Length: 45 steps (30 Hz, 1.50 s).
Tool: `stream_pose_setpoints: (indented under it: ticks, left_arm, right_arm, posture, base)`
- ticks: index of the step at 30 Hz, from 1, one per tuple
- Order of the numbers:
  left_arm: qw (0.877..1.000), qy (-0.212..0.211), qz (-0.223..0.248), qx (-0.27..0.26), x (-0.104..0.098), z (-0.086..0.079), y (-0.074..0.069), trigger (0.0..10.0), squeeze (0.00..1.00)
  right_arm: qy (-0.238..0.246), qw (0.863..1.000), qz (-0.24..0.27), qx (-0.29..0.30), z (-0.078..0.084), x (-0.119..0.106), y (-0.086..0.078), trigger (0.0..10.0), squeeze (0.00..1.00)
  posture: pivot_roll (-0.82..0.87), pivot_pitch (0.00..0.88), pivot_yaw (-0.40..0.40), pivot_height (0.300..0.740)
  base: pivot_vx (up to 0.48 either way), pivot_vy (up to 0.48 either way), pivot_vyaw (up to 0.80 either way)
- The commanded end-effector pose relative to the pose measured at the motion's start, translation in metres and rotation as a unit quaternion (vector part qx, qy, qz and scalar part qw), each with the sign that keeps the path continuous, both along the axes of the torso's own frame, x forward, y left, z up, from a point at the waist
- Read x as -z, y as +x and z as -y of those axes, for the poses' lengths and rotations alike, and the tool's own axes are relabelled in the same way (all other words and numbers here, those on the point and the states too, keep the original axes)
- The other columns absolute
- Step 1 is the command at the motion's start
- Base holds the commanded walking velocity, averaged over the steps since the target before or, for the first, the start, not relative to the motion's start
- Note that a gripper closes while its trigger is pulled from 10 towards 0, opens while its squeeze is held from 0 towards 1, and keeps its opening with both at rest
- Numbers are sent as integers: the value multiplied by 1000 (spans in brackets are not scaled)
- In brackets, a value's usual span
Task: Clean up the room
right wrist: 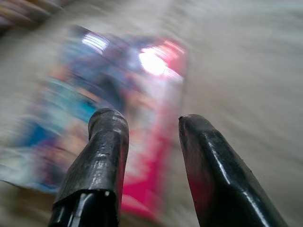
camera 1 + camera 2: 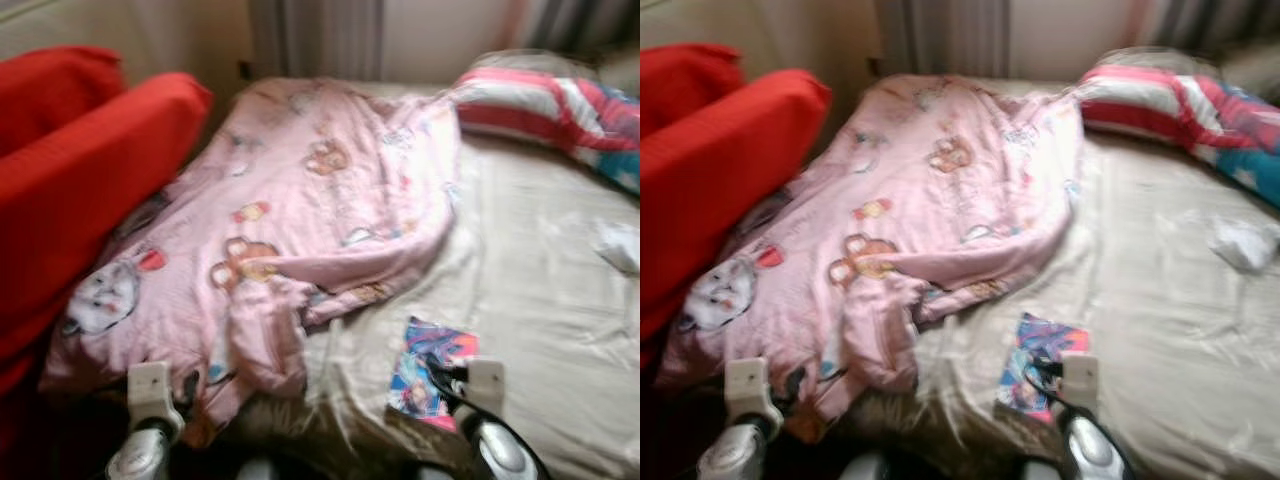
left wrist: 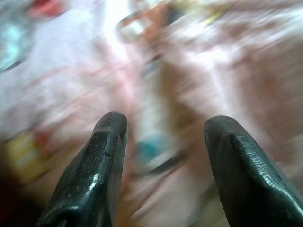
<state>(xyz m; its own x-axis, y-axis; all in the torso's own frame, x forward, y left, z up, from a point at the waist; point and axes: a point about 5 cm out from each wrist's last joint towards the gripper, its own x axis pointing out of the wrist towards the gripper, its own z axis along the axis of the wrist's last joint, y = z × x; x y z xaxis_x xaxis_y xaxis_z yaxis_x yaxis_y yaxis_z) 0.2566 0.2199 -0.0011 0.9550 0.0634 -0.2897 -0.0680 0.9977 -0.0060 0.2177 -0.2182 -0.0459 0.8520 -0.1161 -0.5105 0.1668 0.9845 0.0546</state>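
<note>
The cover is lying flat along its straight pink edge (image 2: 467, 346), so I expect the colourful book (image 2: 430, 372) to stay closed and hang edgewise when I pick it up.
A colourful glossy book (image 2: 432, 372) lies flat on the beige bed sheet (image 2: 530, 300) near the bed's front edge. My right gripper (image 2: 443, 380) hovers just over the book's near end. In the right wrist view its fingers (image 1: 108, 142) stand open, with the book (image 1: 104, 99) beyond them and nothing between. A rumpled pink blanket (image 2: 320, 200) with cartoon prints covers the bed's left half. My left gripper (image 3: 163, 125) is open above the blanket's near corner and holds nothing. All views are blurred.
A red sofa (image 2: 80, 170) stands against the bed's left side. A red, white and blue striped pillow (image 2: 545, 105) lies at the head of the bed, at the back right. A small white crumpled item (image 2: 620, 245) sits on the sheet at the far right.
</note>
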Motion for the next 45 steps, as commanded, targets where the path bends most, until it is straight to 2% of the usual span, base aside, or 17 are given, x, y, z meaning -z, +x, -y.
stream_pose_setpoints:
  ticks: [1, 6, 11, 16, 20, 21, 25, 27, 28, 29, 30, 35, 43, 44, 45]
  left_arm:
    - [999, 18, -24, -12, 7, -16, -13, 10000, 0]
    - [999, 24, -22, -2, 4, -19, -10, 10000, 0]
    - [1000, 29, -10, 5, -4, -21, -4, 10000, 0]
    - [999, 41, 14, 1, -21, -30, 11, 10000, 0]
    - [999, 44, 20, 2, -25, -32, 15, 10000, 0]
    - [999, 46, 28, 5, -30, -33, 18, 10000, 0]
    - [998, 47, 39, 6, -36, -33, 21, 10000, 0]
    - [998, 48, 43, 8, -38, -33, 21, 10000, 0]
    - [998, 48, 44, 8, -38, -33, 20, 10000, 0]
    - [998, 49, 44, 9, -38, -33, 20, 10000, 0]
    - [998, 50, 44, 8, -38, -34, 19, 10000, 0]
    - [998, 58, 35, 2, -35, -42, 8, 10000, 0]
    - [997, 70, 27, 6, -36, -46, 2, 10000, 0]
    - [997, 71, 26, 5, -36, -47, 1, 10000, 0]
    - [997, 72, 25, 5, -36, -48, 1, 10000, 0]
  right_arm:
    - [17, 1000, 12, -9, -16, -3, 10, 10000, 0]
    - [29, 999, -1, 15, -17, -1, 11, 10000, 0]
    - [27, 999, -10, 13, -18, -2, 16, 10000, 0]
    - [20, 999, 12, 30, -13, -13, 30, 10000, 0]
    - [28, 999, 19, 35, -14, -17, 35, 10000, 0]
    - [30, 999, 19, 36, -16, -20, 41, 10000, 0]
    - [52, 996, 19, 70, -14, -24, 48, 10000, 0]
    - [89, 992, 25, 82, -18, -26, 53, 10000, 0]
    - [101, 991, 29, 84, -19, -27, 54, 10000, 137]
    - [117, 989, 34, 88, -21, -29, 57, 10000, 600]
    - [124, 987, 41, 92, -21, -30, 58, 10000, 1000]
    - [145, 981, 49, 120, -16, -32, 60, 10000, 1000]
    - [164, 976, 44, 134, -12, -29, 56, 10000, 1000]
    - [178, 974, 44, 135, -13, -28, 56, 10000, 969]
    - [184, 973, 44, 133, -14, -28, 56, 10000, 812]
  posture:
    - [-53, 99, 46, 624]
    - [-32, 123, 61, 624]
    - [-22, 158, 79, 624]
    - [10, 214, 90, 604]
    - [14, 241, 97, 604]
    - [22, 240, 100, 604]
    - [32, 251, 101, 604]
    - [44, 268, 102, 604]
    - [50, 274, 103, 604]
    - [50, 274, 103, 604]
    - [63, 282, 103, 604]
    - [74, 292, 110, 604]
    - [92, 300, 125, 604]
    - [94, 298, 131, 604]
    - [94, 298, 131, 604]
  base:
    - [0, 0, 0]
    - [0, 0, 0]
    - [0, 0, 0]
    - [0, 0, 0]
    - [0, 0, 0]
    - [0, 0, 0]
    - [0, 0, 0]
    - [0, 0, 0]
    - [0, 0, 0]
    - [0, 0, 0]
    - [0, 0, 0]
    - [0, 0, 0]
    - [0, 0, 0]
    - [0, 0, 0]
    - [0, 0, 0]
